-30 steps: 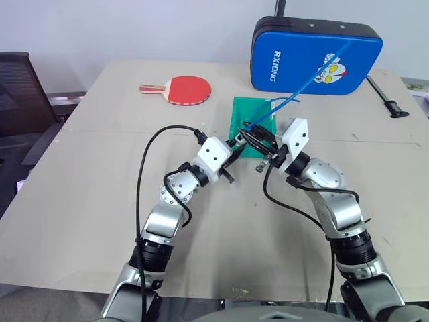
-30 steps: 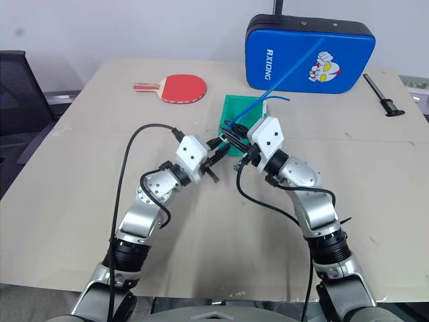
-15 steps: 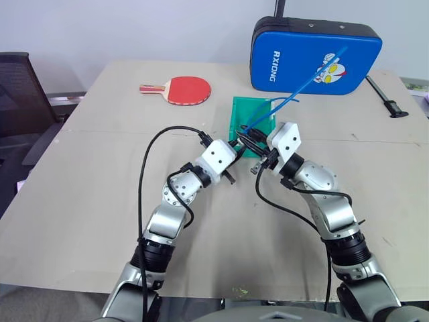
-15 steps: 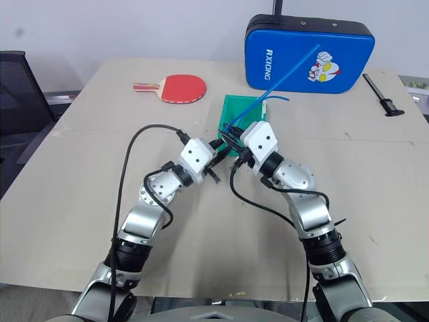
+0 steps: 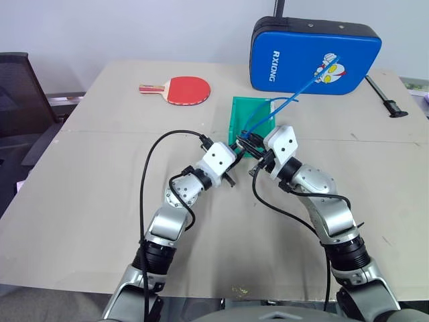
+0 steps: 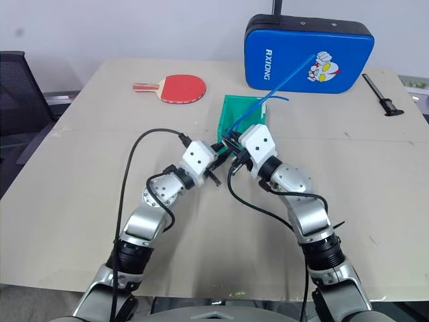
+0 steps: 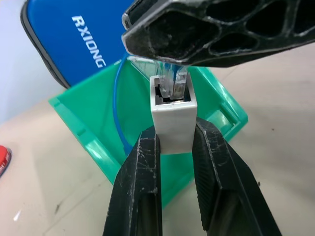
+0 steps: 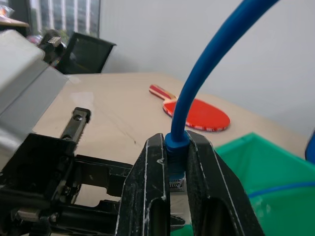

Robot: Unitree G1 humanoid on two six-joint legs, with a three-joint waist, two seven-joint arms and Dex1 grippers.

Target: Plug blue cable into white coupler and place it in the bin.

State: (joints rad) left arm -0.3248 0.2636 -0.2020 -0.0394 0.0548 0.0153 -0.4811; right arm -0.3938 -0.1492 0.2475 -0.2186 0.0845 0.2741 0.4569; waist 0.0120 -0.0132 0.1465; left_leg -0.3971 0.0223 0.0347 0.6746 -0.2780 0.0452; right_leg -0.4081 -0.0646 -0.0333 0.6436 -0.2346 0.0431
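The clear plug (image 7: 173,82) is going straight into the white coupler's socket (image 7: 172,98), so the robot's left gripper should keep holding the coupler until the plug sits fully inside, then let go.
My left gripper (image 7: 174,135) is shut on the white coupler (image 7: 173,120), which it holds above the table, socket facing the right gripper. My right gripper (image 8: 175,143) is shut on the plug end of the blue cable (image 8: 197,83). The clear plug (image 7: 172,86) sits in the mouth of the coupler's socket. Both grippers meet just in front of the green bin (image 5: 242,111). From there the blue cable (image 5: 301,87) rises up and to the right over the bin. A second blue strand (image 5: 271,111) arcs out of the bin.
Behind the bin, at the far right, stands a large blue padded case (image 5: 315,54). A red table-tennis paddle (image 5: 184,89) lies to the bin's left. A black tool (image 5: 385,97) lies at the table's right edge, and a black chair (image 5: 20,100) stands off its left side.
My right gripper has come lower and to the left with the cable, tilting at the wrist and closing in on the left gripper. The left gripper has barely moved.
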